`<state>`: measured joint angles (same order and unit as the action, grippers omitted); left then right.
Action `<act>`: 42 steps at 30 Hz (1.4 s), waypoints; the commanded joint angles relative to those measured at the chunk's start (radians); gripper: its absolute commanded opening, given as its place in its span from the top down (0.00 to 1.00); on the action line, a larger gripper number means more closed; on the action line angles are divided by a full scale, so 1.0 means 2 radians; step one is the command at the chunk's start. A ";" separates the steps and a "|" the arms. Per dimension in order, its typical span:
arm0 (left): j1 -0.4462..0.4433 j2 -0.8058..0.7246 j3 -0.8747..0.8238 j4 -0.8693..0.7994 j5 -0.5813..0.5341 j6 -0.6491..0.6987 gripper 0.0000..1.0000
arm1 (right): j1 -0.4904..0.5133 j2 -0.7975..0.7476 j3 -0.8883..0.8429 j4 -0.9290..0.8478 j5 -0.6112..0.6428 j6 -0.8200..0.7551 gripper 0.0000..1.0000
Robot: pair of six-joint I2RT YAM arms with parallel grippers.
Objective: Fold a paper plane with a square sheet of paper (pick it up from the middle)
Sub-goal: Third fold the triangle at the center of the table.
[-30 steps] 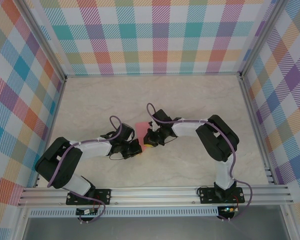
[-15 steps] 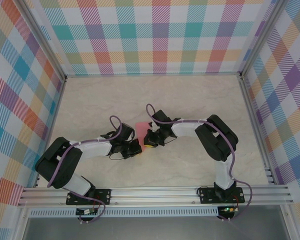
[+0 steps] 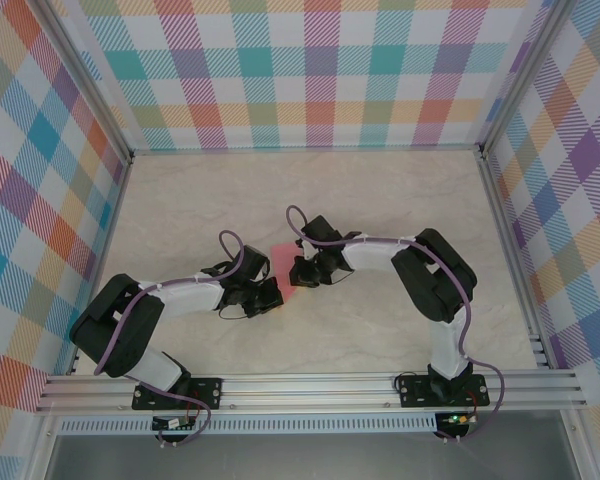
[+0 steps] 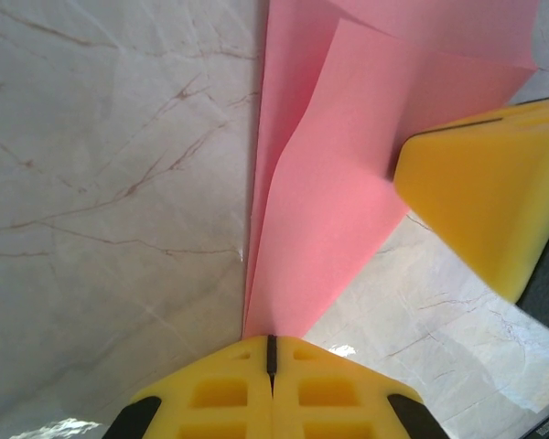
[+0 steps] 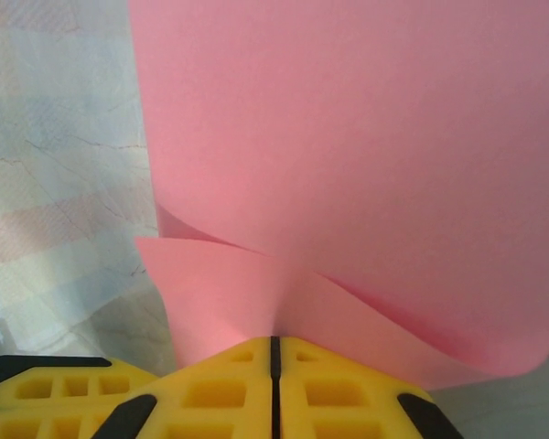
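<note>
The folded flap's edge [image 4: 288,146] bulges past the robot's left gripper at the paper's pointed corner, so next the right gripper moves back while the left gripper presses the flap's middle [image 4: 334,178].
The salmon-pink square sheet of paper [image 3: 281,254] lies folded in loose layers between my two grippers, on the middle of the marble table [image 3: 400,200]. My left gripper [image 3: 276,296] is shut on its near pointed corner; in the left wrist view the yellow jaws [image 4: 271,340] meet on the paper [image 4: 329,210]. My right gripper [image 3: 296,279] is shut on another edge, where the sheet [image 5: 348,137] lies folded at its jaw tips [image 5: 274,340]. A yellow fingertip [image 4: 485,201] of the right gripper touches the sheet.
Checked walls stand on the left, back and right of the table. An aluminium rail [image 3: 310,385] carrying both arm bases runs along the near edge. A yellow finger [image 5: 46,393] of the left gripper sits close by the right one.
My right gripper has shifted slightly towards the back. The left arm has hardly moved.
</note>
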<state>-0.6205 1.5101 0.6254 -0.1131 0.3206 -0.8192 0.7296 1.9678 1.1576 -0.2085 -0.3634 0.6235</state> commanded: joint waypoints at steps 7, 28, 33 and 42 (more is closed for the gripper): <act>-0.003 0.011 -0.010 -0.097 -0.041 -0.002 1.00 | -0.034 0.010 0.007 -0.006 0.027 -0.061 0.92; -0.003 -0.049 0.050 -0.100 -0.031 0.023 0.91 | -0.069 -0.078 -0.022 -0.004 -0.017 -0.033 0.87; -0.002 -0.064 0.084 -0.124 -0.075 0.035 0.81 | -0.069 -0.102 -0.054 0.014 -0.022 -0.008 0.85; -0.001 -0.021 0.103 -0.087 -0.063 0.035 0.81 | -0.068 -0.110 -0.070 0.017 -0.016 0.005 0.84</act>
<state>-0.6205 1.4467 0.8150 -0.3023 0.1741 -0.7654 0.5892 1.7824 1.0264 -0.1993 -0.3794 0.6174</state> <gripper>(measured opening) 0.191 0.162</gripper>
